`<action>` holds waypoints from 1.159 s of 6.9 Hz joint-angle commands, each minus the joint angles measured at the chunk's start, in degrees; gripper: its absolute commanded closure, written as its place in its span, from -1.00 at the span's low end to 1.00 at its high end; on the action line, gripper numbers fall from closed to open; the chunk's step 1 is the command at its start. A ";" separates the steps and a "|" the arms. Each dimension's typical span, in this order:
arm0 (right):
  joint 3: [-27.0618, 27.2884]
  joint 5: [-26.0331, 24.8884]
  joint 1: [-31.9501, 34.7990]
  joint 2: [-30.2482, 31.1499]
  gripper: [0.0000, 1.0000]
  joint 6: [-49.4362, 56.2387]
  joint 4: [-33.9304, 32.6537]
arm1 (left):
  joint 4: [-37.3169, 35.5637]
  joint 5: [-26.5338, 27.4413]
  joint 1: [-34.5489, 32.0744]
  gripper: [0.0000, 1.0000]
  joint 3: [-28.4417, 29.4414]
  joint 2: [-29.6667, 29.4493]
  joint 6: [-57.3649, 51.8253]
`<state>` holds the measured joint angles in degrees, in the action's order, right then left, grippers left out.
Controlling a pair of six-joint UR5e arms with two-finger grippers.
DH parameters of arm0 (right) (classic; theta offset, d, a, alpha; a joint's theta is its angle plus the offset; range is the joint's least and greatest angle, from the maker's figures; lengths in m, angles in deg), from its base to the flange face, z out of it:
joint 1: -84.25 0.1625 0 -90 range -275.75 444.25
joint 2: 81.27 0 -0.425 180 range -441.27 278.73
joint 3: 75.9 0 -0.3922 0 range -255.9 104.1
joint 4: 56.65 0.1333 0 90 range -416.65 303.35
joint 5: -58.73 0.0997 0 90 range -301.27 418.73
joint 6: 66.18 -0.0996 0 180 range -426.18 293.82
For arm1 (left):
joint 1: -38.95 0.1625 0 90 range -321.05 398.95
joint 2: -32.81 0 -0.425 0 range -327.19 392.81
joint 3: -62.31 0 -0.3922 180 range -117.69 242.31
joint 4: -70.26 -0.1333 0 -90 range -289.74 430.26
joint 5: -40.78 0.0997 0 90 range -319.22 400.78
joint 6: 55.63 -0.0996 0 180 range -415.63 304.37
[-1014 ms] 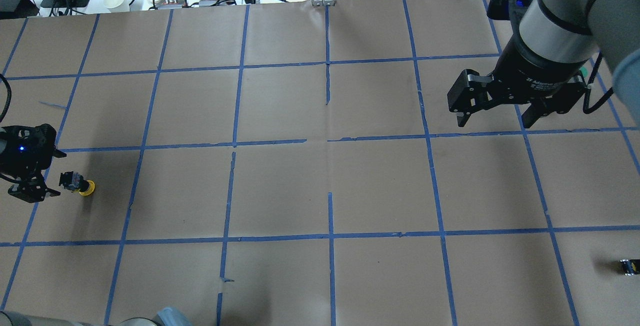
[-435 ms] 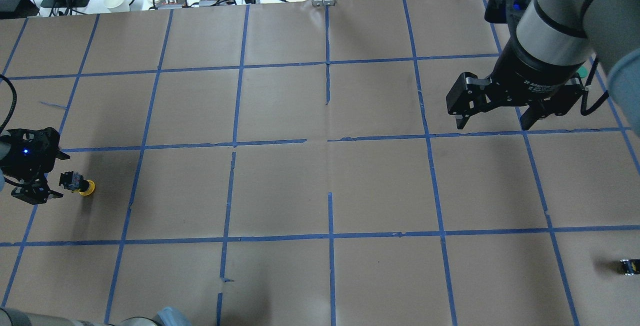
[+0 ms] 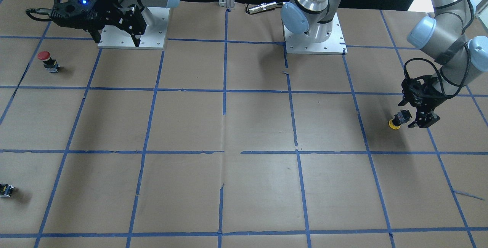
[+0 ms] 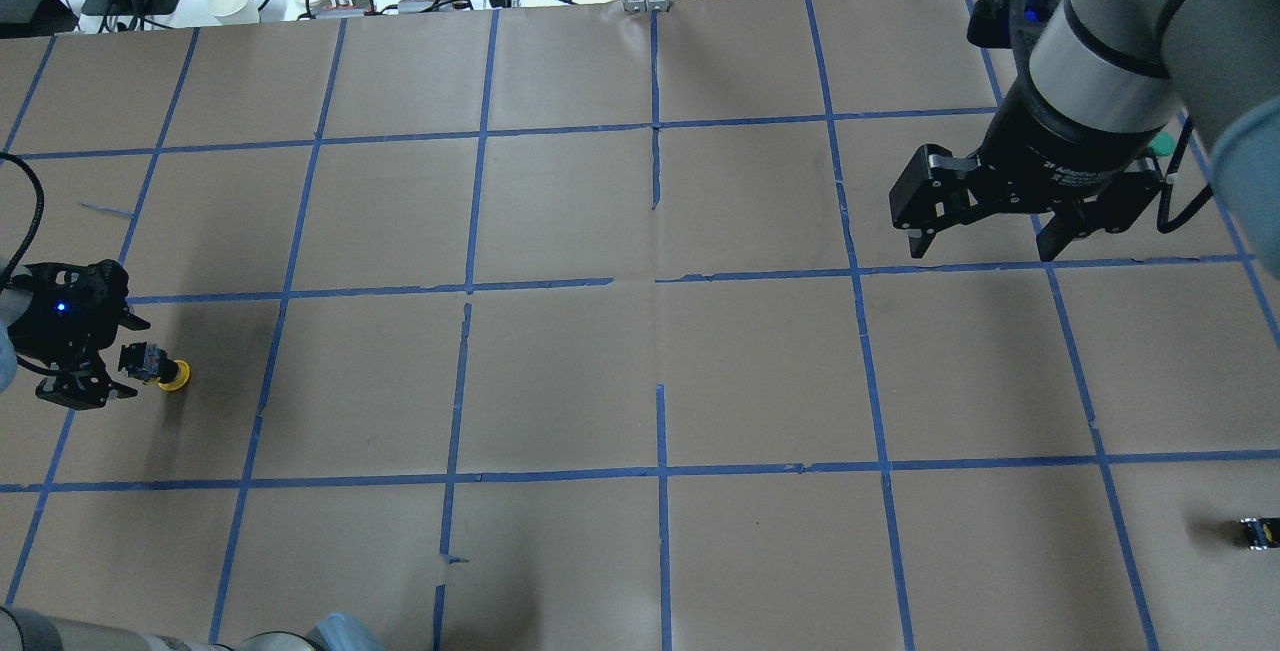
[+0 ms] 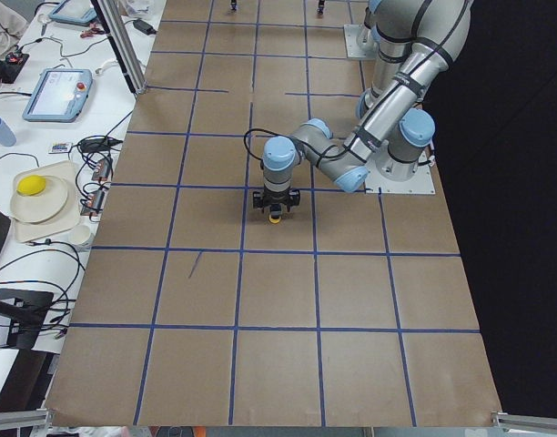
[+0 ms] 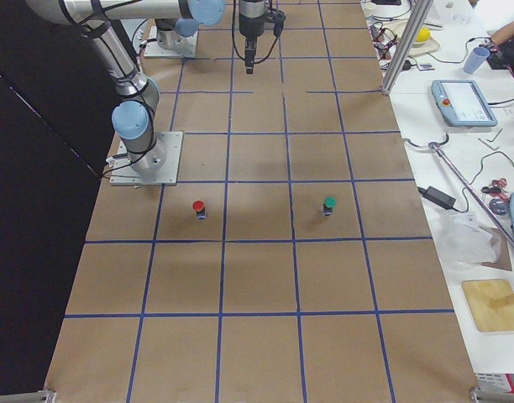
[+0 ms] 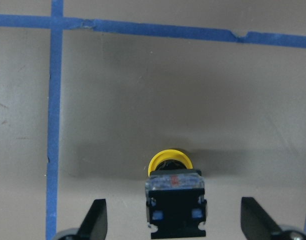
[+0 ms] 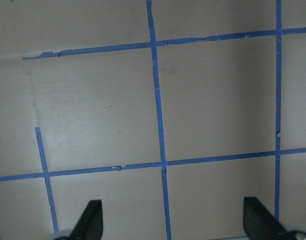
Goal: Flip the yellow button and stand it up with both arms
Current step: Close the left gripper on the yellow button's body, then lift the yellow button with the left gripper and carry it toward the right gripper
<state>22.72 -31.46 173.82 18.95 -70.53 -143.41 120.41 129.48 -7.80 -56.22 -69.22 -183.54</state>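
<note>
The yellow cap (image 3: pixel 394 125) has the black neck (image 7: pixel 169 165) inside it, so the cap will stay on the body when I lift and turn the yellow button.
The yellow button (image 4: pixel 160 368) sits at the table's left side and appears to rest on its yellow cap with the black-grey block body uppermost. It also shows in the front view (image 3: pixel 398 120) and the left wrist view (image 7: pixel 173 195). My left gripper (image 4: pixel 130 359) is open and low over it, one finger on each side of the body, not touching it (image 7: pixel 175 220). My right gripper (image 4: pixel 982 249) is open and empty, high above the table's far right (image 3: pixel 116 41). Its wrist view shows only taped paper (image 8: pixel 170 220).
A red-capped button (image 3: pixel 45 59) and a green-capped one (image 6: pixel 329 204) stand on the right side of the table. The small dark block (image 4: pixel 1258 532) near the right edge of the top view is the red-capped button's body, its cap out of frame. Cables, a plate and a cup sit beyond the far edge.
My left gripper has shifted slightly closer to the yellow button. My right gripper has stayed in place. The button has not moved.
</note>
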 commanded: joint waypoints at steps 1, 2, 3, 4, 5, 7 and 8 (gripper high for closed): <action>0.35 -0.07 -0.09 -0.03 -1.00 -0.13 0.01 | 0.65 -0.19 -0.10 0.63 0.06 0.16 -0.24; 0.35 -0.08 -0.09 0.06 -1.00 -0.22 0.01 | 1.18 -0.28 -0.10 0.75 0.32 0.25 -0.24; 0.26 -0.16 -0.09 0.14 -1.00 -0.22 0.36 | 4.05 -0.63 -0.10 0.89 0.49 0.33 0.02; 0.26 -0.08 -0.18 0.14 -1.00 -0.22 0.01 | 5.04 -1.24 -0.79 0.95 1.54 1.29 0.98; 0.09 0.10 -0.18 0.14 -1.00 -0.31 -0.25 | 6.70 -6.64 -0.89 0.95 3.81 1.39 3.34; 0.87 -0.08 -0.18 -0.47 -1.00 -0.74 -0.43 | 20.63 -10.29 -6.12 0.95 10.21 3.48 11.67; 0.97 -0.16 -0.26 -0.12 -1.00 -1.35 -0.34 | 28.35 -13.09 -9.03 0.95 12.86 5.24 19.63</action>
<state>23.41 -31.56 173.62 18.77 -71.27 -143.76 139.61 119.46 -13.05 -47.06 -66.03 -172.17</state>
